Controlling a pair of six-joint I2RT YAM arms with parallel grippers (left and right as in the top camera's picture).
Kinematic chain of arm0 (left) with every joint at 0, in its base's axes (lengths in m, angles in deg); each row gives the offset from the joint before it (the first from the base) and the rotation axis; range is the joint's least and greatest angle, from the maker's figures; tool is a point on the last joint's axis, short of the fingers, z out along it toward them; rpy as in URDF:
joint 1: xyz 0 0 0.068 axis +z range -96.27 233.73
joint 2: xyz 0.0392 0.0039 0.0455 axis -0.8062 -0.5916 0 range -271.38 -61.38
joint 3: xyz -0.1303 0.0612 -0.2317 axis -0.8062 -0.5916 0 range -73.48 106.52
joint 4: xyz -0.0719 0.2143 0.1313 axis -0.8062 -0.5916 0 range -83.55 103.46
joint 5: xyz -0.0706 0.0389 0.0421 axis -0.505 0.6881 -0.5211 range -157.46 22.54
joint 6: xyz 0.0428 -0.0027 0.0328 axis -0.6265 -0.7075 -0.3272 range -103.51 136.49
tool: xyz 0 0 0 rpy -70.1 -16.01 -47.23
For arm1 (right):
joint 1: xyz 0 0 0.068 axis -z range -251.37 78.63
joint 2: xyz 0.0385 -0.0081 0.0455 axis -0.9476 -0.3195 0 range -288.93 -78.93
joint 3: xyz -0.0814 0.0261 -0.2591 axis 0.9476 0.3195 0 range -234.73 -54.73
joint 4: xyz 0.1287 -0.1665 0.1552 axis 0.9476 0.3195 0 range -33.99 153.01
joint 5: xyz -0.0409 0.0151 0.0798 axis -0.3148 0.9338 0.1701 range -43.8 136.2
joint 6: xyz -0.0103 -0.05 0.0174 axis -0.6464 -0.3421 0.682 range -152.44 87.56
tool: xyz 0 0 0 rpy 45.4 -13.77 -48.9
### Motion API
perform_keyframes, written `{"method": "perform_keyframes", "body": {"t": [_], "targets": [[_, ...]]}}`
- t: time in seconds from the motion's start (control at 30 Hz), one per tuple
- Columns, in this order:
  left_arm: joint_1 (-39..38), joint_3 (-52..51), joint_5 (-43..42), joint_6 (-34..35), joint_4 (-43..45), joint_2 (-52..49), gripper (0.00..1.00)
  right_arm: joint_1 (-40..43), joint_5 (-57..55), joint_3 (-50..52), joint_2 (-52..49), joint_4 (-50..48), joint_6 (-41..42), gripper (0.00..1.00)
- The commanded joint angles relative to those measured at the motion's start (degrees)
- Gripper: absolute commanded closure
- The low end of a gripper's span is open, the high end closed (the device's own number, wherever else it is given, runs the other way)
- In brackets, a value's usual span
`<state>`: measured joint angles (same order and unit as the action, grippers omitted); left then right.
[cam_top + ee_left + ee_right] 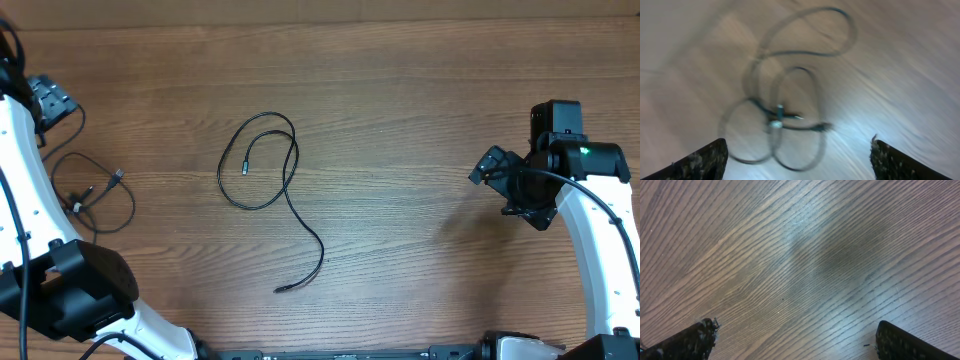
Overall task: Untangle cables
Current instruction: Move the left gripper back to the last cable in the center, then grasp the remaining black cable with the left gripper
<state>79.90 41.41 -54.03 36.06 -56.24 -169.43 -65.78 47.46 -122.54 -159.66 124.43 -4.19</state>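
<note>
My left gripper should go on heading for the cable's crossing until its open fingers straddle it, because the thin black cable lies clear of the tangled loops.
One thin black cable lies in a loose loop at mid-table, its tail running down to a plug end. A second cable lies in small tangled loops at the left. It shows blurred in the left wrist view, with silvery plug ends crossing in the middle. My left gripper is open and empty, above that tangle; its fingers frame the lower loops. My right gripper is open and empty at the right, over bare wood, far from both cables.
The wooden table fills every view. The white arm links run along the left edge and the right edge. The arms' own thicker black wires hang beside them.
</note>
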Motion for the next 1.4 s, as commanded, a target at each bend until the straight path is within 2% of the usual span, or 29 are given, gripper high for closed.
{"method": "perform_keyframes", "body": {"t": [0.0,0.2,0.23,0.8,1.07,1.27,1.37], "targets": [[-3.26,0.33,-14.58,-0.9,-0.2,-0.42,0.09,0.17,-0.07,-1.22,1.22,-0.26,-0.26,0.0],[-12.37,0.33,-20.96,-6.86,-0.79,-0.44,0.05,0.17,-0.07,-1.22,1.22,-0.37,-0.26,0.0],[-13.88,0.31,-20.94,-6.93,-0.96,-0.44,0.01,0.17,-0.07,-1.22,1.22,-0.35,-0.26,0.0],[-36.0,-8.24,-20.5,-10.6,0.9,-1.49,0.0,0.17,-0.07,-1.22,1.22,-0.39,-0.26,0.0],[-42.1,-15.98,-20.31,-10.6,4.13,-4.22,0.01,0.17,-0.07,-1.22,1.22,-0.37,-0.28,0.0],[-45.24,-18.43,-20.06,-11.98,6.4,-10.08,0.0,0.17,-0.07,-1.22,1.22,-0.37,-0.28,0.0],[-46.42,-18.43,-17.49,-11.89,6.95,-13.4,0.07,0.17,-0.07,-1.22,1.22,-0.35,-0.28,0.0]]}}
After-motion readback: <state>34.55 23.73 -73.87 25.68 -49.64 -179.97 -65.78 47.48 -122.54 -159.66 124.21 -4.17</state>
